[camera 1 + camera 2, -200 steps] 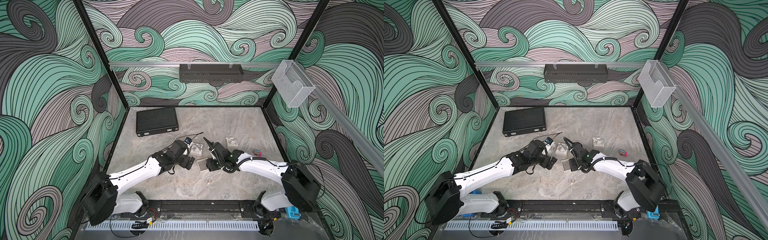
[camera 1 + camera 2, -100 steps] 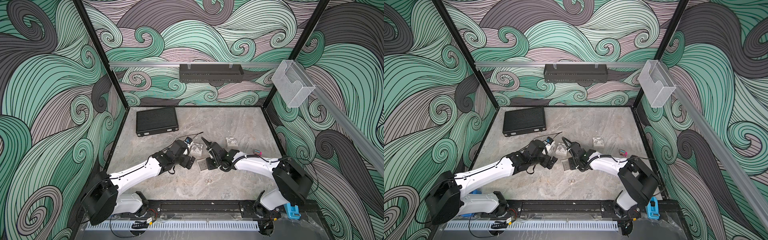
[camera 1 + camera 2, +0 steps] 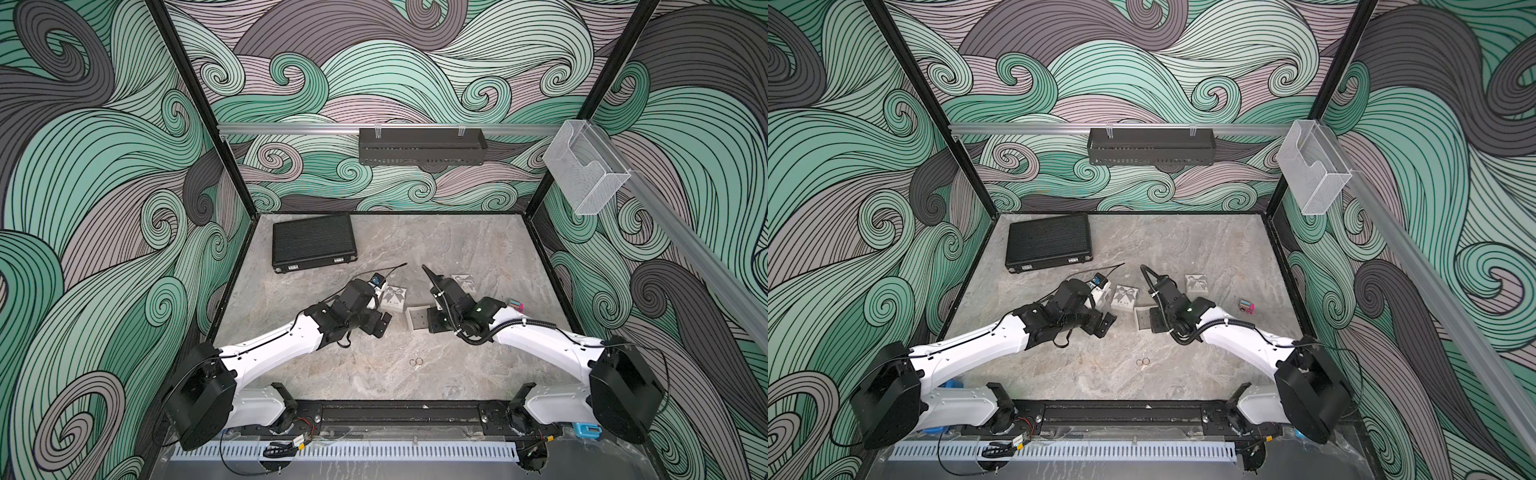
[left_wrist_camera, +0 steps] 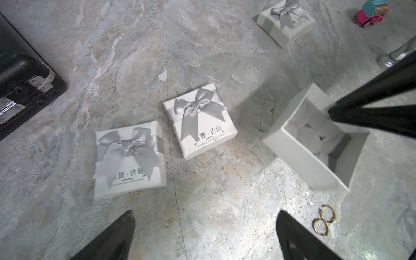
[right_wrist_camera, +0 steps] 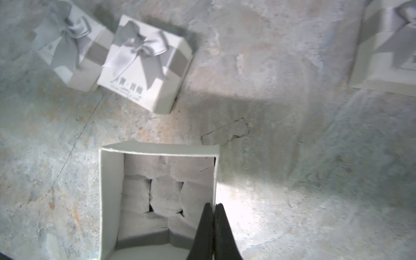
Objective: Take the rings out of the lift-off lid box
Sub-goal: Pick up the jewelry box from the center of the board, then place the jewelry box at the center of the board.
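My right gripper is to keep on to the gap (image 3: 420, 289) between the white boxes and let go there, as the gap is free and the lift-off lid box (image 3: 417, 318) is empty and upright.
The lift-off lid box (image 5: 157, 155) is held lidless above the table, a white square base (image 3: 417, 318) (image 3: 1144, 319) (image 4: 315, 162) lined with grey foam pads, and no ring shows inside it. My right gripper (image 5: 213, 206) (image 3: 430, 321) is shut on its side wall, with one finger inside and one outside. Two thin golden rings (image 3: 417, 362) (image 3: 1143, 362) (image 4: 324, 221) lie side by side on the table, nearer the front. My left gripper (image 4: 204, 225) (image 3: 380, 324) hovers open and empty just left of the box.
Three white boxes with grey bows (image 4: 129, 157) (image 4: 198, 121) (image 4: 284, 22) sit behind the open one. A pink-and-teal toy (image 3: 515, 306) lies at the right. A black case (image 3: 313, 243) lies at the back left.
My right gripper's jaws have closed onto the box wall, and the right arm has shifted. The left arm and the two rings on the table have stayed put.
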`<state>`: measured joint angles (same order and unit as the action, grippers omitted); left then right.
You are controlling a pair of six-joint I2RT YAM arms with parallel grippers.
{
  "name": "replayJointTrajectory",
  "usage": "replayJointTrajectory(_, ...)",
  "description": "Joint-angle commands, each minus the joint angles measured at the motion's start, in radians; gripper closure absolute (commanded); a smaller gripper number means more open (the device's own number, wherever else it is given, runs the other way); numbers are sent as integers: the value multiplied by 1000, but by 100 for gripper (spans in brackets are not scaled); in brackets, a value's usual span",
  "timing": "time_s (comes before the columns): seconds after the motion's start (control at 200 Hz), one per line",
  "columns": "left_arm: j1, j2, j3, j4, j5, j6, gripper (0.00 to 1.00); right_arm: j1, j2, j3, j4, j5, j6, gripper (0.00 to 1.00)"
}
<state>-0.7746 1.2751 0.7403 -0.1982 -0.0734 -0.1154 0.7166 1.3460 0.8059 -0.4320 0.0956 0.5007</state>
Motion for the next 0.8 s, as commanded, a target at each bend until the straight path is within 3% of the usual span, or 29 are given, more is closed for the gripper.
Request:
replayJointTrajectory(0.0,3,18,37,14,31,20,1,-61,62,57,-28,66,-34,100)
replayJointTrajectory(0.255,3,-3,24,6,27,7,1,-249,279,181,111,-82,-194,100)
replayJointTrajectory(0.406,3,-33,-15,47,15,-9,1,-274,345,259,78,-49,-238,100)
replayJointTrajectory(0.796,3,-17,-18,57,28,-6,1,-296,412,284,82,-32,-275,100)
